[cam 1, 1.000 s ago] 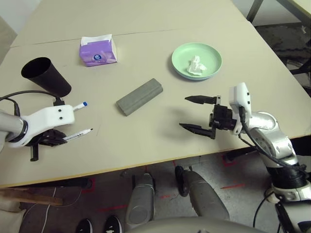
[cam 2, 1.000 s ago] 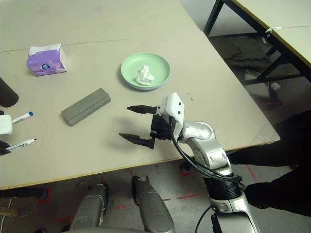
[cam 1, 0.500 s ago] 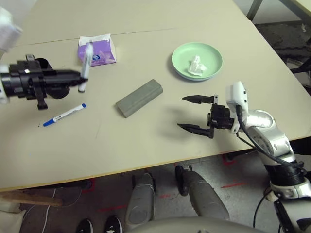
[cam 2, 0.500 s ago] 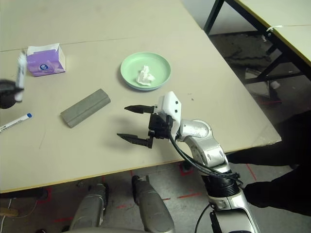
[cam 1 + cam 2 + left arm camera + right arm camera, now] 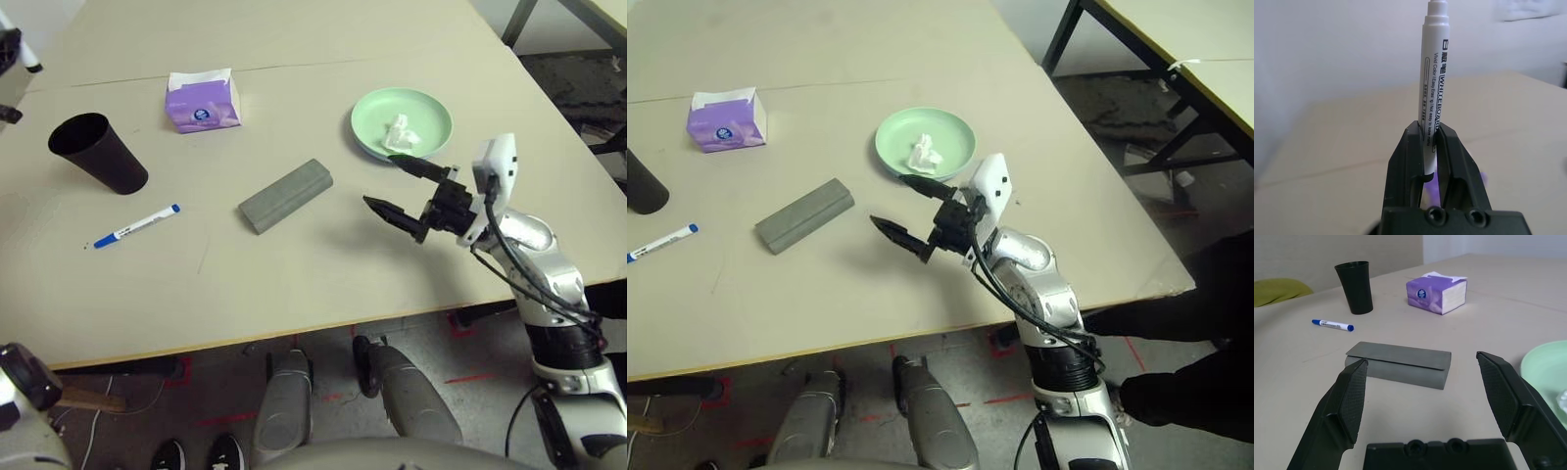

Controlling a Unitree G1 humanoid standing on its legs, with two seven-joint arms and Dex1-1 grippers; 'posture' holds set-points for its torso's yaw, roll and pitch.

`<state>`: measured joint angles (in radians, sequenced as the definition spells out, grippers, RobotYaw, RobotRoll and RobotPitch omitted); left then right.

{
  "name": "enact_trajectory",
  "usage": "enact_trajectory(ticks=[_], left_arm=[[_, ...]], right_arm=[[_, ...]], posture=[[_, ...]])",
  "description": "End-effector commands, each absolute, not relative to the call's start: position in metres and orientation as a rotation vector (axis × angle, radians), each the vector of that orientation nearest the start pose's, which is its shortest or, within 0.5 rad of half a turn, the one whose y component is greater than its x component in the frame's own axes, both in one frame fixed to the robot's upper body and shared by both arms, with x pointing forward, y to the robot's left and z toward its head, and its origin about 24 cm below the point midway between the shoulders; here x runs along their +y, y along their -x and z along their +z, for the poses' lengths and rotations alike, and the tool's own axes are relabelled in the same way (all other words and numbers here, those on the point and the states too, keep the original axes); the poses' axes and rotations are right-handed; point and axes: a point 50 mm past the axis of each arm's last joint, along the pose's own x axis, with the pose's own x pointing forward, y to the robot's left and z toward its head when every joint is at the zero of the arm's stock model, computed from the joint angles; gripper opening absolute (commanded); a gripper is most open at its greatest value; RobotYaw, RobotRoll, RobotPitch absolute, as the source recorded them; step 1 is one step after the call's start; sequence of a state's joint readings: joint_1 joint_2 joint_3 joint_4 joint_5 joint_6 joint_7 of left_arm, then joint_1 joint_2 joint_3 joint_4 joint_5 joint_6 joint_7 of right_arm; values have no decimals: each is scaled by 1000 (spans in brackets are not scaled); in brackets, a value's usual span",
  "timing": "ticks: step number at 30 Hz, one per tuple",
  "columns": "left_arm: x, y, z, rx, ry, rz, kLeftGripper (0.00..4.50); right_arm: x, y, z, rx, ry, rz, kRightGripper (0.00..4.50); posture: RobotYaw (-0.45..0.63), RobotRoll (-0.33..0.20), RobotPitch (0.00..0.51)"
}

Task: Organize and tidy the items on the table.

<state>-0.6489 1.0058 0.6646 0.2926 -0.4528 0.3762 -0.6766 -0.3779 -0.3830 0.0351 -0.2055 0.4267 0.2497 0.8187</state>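
Observation:
I keep my left gripper going to the black cup and let go at its opening, as the white marker pen's lower end (image 5: 33, 65) points down and the black cup's opening (image 5: 78, 133) is clear.
My left gripper (image 5: 1429, 128) is shut on a white marker pen (image 5: 1432, 73), which stands upright between its fingers, raised well above the table (image 5: 294, 284). A second marker pen (image 5: 136, 225) with a blue cap lies on the table in front of the black cup (image 5: 98, 152). The grey glasses case (image 5: 285, 195) lies in the middle, and the purple tissue box (image 5: 203, 101) stands behind it. The light-green plate (image 5: 431, 108) holds the crumpled white tissue (image 5: 399, 133). My right gripper (image 5: 382, 181) hangs open above the table between the case and the plate, pointing at the case (image 5: 1398, 364).
The table's right edge and front edge run close to my right arm. A seam line (image 5: 294, 65) crosses the table behind the tissue box. Another table's legs (image 5: 1068, 34) stand on the dark floor at the far right.
My left gripper took a marker off the table and lifted it up and away to the far left. The right gripper rose and tilted, now nearer the plate.

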Motion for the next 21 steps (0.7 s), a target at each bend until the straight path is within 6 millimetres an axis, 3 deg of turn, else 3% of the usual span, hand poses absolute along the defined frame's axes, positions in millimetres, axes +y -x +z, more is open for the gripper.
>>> enact_trajectory(ticks=[1, 10, 21], left_arm=[[391, -262, 305, -397, -260, 35, 256], [396, -293, 257, -314, -294, 116, 256], [399, -299, 238, -290, -276, 155, 256]], right_arm=[[-130, -273, 168, -270, 106, 1050, 4500], [-128, -268, 169, -267, 101, 1043, 4500], [-133, -265, 171, -257, 124, 1032, 4500]], posture=[[-24, 0, 265], [-53, 0, 258], [-71, 0, 254]])
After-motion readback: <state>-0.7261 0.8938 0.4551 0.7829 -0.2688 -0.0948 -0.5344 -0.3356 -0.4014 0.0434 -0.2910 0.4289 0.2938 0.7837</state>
